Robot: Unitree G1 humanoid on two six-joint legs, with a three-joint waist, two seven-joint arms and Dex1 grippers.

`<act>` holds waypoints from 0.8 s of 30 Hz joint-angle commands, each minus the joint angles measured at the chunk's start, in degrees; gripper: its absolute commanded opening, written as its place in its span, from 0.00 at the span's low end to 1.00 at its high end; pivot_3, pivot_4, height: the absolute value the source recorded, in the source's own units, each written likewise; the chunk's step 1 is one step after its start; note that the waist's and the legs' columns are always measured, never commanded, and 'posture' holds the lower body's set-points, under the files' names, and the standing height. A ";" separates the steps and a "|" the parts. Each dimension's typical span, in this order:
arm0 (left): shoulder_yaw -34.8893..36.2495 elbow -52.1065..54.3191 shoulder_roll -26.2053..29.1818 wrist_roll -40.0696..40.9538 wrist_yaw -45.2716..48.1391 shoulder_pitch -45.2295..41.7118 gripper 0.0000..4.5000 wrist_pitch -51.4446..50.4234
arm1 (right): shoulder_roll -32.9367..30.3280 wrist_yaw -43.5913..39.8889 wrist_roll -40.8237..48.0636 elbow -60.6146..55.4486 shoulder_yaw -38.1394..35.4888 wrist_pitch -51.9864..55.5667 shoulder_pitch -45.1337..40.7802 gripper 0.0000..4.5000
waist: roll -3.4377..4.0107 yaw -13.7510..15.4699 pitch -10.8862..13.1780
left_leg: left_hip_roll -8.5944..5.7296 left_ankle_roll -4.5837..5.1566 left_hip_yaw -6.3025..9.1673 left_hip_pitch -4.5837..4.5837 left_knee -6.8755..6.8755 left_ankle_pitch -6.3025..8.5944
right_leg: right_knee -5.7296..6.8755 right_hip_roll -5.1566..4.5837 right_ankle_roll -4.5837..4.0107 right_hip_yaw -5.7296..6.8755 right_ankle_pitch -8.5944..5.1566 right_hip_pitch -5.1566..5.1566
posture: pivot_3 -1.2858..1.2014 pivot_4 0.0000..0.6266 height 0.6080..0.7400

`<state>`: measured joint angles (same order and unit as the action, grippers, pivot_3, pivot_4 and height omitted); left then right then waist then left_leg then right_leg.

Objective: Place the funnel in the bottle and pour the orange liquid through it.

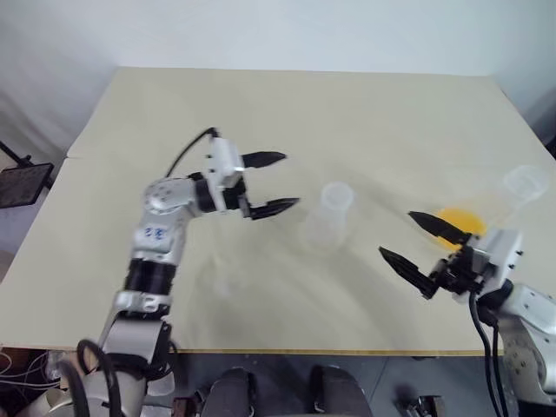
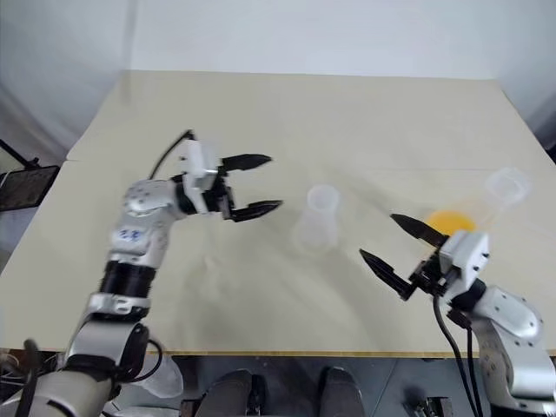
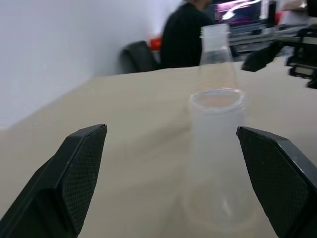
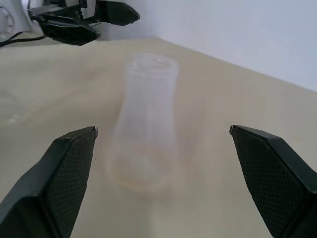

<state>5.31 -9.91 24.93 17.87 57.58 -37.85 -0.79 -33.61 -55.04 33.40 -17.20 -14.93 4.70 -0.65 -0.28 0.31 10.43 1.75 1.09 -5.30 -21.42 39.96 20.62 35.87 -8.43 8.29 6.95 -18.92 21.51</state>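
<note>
Next, my left gripper backs away and takes the clear funnel near its forearm first, because it is empty beside the bottle's opening [image 1: 337, 195].
The bottle [image 1: 328, 215] stands upright near the middle of the table, clear, with a rimmed mouth. The funnel is a faint clear outline on the table near my left forearm. My left gripper [image 1: 289, 180] hovers open just left of the bottle, apart from it and pointing at it, with nothing between its fingers. My right gripper [image 1: 395, 233] is open and empty to the bottle's right, also facing it [image 4: 146, 124]. The orange liquid [image 1: 458, 219] sits in the base of a larger clear flask [image 1: 524, 182] at the right, just behind my right gripper.
The tan table [image 1: 287, 113] is bare at the back; its front edge runs below both arms. The funnel's faint clear outline [image 1: 221, 280] lies near my left forearm. A person [image 3: 185, 34] sits beyond the table's far side in the left wrist view.
</note>
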 commanded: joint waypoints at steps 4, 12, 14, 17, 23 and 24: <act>15.34 17.57 7.47 5.14 -8.65 18.65 0.99 -6.27 | -0.98 -6.16 0.77 1.63 5.91 1.44 -6.36 1.00 | -0.01 -0.49 0.01 | -0.01 0.03 0.02 0.04 -0.02 0.02 | 0.02 -0.10 0.00 -0.04 0.00 -0.03 | 0.52 0.24 1.00; 33.70 35.24 1.41 11.99 -14.53 57.44 0.99 -10.41 | -3.54 -16.09 -0.01 3.88 11.38 1.80 -10.82 1.00 | -0.09 0.58 0.02 | 0.18 0.14 0.14 0.10 0.10 0.16 | -0.07 -0.19 0.00 -0.10 0.00 -0.22 | 0.52 0.24 1.00; 35.08 35.88 -1.00 12.74 -14.70 62.87 0.99 -9.48 | -3.67 -17.64 -0.50 4.09 12.37 1.37 -11.43 1.00 | -0.09 0.92 0.02 | 0.16 0.17 0.15 0.21 0.11 0.18 | -0.33 -0.20 0.00 -0.18 0.00 -0.47 | 0.52 0.24 1.00; 34.30 39.15 -4.91 12.55 -15.27 70.39 0.99 -8.44 | -3.71 -19.77 -1.46 4.54 13.82 0.51 -12.31 1.00 | -0.11 0.89 0.00 | 0.16 0.20 0.12 0.23 0.11 0.23 | -0.39 -0.19 0.00 -0.24 0.00 -0.50 | 0.52 0.24 1.00; 28.20 47.38 -8.21 12.23 -17.82 75.27 0.99 -9.39 | -3.69 -20.46 -1.15 6.34 13.60 1.00 -13.75 1.00 | -0.11 0.95 -0.01 | 0.16 0.19 0.08 0.22 0.09 0.29 | -0.44 -0.17 -0.02 -0.29 -0.01 -0.48 | 0.52 0.24 1.00; 26.66 48.49 -8.10 12.01 -18.19 75.26 0.99 -9.83 | -3.71 -20.34 -1.18 6.57 13.42 1.08 -13.88 1.00 | -0.10 0.87 -0.01 | 0.16 0.20 0.05 0.23 0.09 0.29 | -0.46 -0.17 -0.02 -0.31 -0.01 -0.48 | 0.52 0.24 1.00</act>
<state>33.48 35.14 16.78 29.24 40.18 36.11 -10.34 -36.57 -75.03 31.61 -10.66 -0.33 6.19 -14.06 -0.38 1.18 10.42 1.92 1.29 -5.28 -21.19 40.05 20.91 35.40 -8.60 8.26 6.63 -18.94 21.04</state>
